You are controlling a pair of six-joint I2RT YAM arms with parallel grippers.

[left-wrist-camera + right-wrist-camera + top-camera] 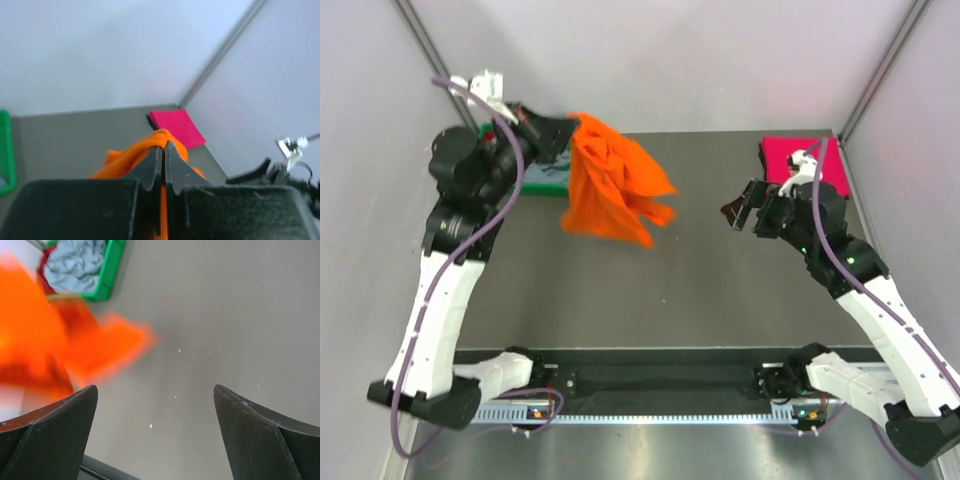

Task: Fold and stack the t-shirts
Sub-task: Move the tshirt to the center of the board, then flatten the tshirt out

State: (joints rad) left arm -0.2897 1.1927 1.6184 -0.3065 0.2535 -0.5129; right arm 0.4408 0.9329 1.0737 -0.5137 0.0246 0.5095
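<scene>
Next, I put the t-shirt down in the table's open middle [668,268] and spread it out with both grippers before I fold it, because the orange t-shirt hangs bunched [612,186] from my left gripper alone.
My left gripper [568,135] is shut on the bright orange t-shirt [613,182] and holds it up in the air at the back left; the cloth hangs crumpled below the jaws. It also shows pinched in the left wrist view [155,145] and blurred in the right wrist view [45,340]. A folded magenta pink t-shirt [810,160] lies flat at the back right corner, also seen in the left wrist view [176,125]. A grey-blue t-shirt [75,265] and a dark red one [44,270] lie in the green tray [111,275]. My right gripper [742,208] is open and empty above the table.
The green tray [545,182] stands at the back left, mostly behind my left arm. Light walls with dark corner posts close the table at back and sides. A black rail runs along the near edge [660,380].
</scene>
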